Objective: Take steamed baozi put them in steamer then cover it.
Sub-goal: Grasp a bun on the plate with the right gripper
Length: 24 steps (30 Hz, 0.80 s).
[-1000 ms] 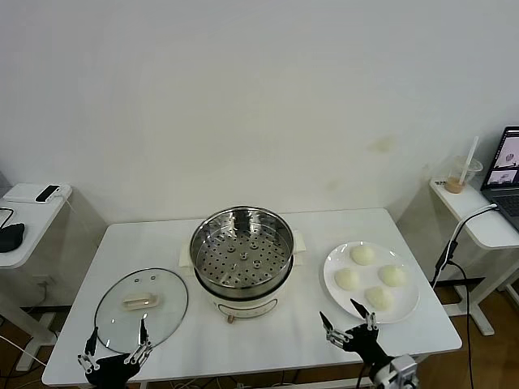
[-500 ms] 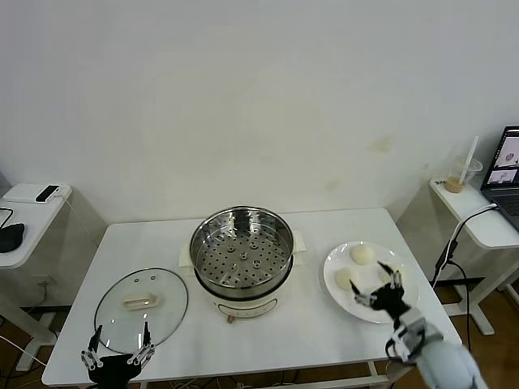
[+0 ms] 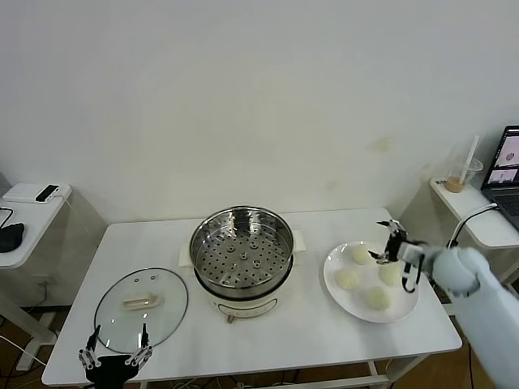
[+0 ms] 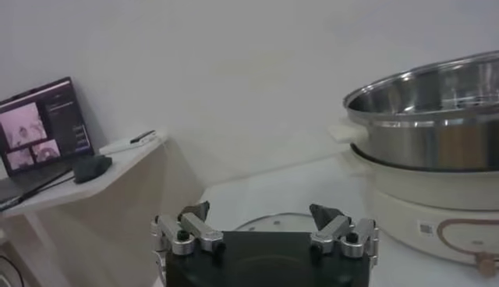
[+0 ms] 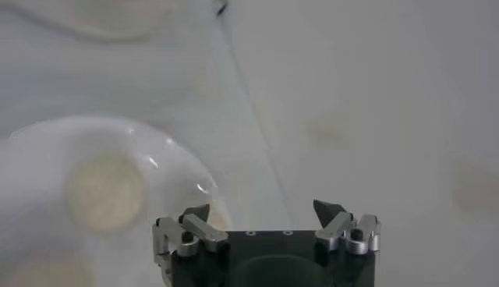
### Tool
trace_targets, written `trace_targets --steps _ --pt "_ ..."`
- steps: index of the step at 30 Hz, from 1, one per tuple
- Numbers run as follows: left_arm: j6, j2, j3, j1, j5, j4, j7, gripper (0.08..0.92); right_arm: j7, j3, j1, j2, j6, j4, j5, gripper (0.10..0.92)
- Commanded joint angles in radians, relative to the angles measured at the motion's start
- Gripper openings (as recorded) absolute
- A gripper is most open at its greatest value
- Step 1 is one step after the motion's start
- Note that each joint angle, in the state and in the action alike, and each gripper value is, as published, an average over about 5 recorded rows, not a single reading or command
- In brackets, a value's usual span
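The baozi at the plate's far side (image 3: 361, 254) will come away on its own when I lift it, because clear gaps of white plate (image 3: 367, 273) lie between the steamed baozi.
The steamer (image 3: 241, 251) stands open in the middle of the table, a shiny perforated basket on a cream pot base; the left wrist view shows it close by (image 4: 437, 117). Several steamed baozi lie on a white plate (image 3: 405, 306) to its right, among them one at the far side (image 3: 362, 254) and one nearest me (image 3: 378, 298). My right gripper (image 3: 384, 243) hovers open over the plate's far right part, holding nothing; its wrist view shows a blurred baozi (image 5: 105, 191). The cover (image 3: 141, 308), glass with a cream handle, lies flat at the left. My left gripper (image 3: 120, 336) waits open at the cover's near edge.
A small side table (image 3: 28, 223) with a dark mouse and a white device stands at the left. Another at the right (image 3: 486, 223) carries a drink cup and a laptop. A black cable hangs beside the table's right edge (image 3: 444, 259).
My right gripper has swung from the table's front edge, across the plate, to above its far right side. The left gripper has stayed at the cover's near edge.
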State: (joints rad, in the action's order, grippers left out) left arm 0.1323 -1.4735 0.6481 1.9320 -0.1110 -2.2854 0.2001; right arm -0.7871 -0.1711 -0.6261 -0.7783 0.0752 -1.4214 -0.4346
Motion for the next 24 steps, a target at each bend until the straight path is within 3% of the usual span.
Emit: trace_targets --steps 1,9,24 --pt "0.006 0.001 0.017 -0.004 -0.002 0.005 -0.009 0.823 -0.349 0.448 0.549 0.016 -0.106 0.38 -0.116 0.823" --pt "0.01 -0.001 0.03 -0.015 0.004 0.014 -0.011 0.823 -0.381 0.506 0.59 -0.121 -0.115 0.603 -0.124 0.823" --pt "0.011 -0.002 0.045 -0.016 0.004 0.015 -0.012 0.823 -0.318 0.484 0.53 -0.248 -0.101 0.681 -0.126 0.823"
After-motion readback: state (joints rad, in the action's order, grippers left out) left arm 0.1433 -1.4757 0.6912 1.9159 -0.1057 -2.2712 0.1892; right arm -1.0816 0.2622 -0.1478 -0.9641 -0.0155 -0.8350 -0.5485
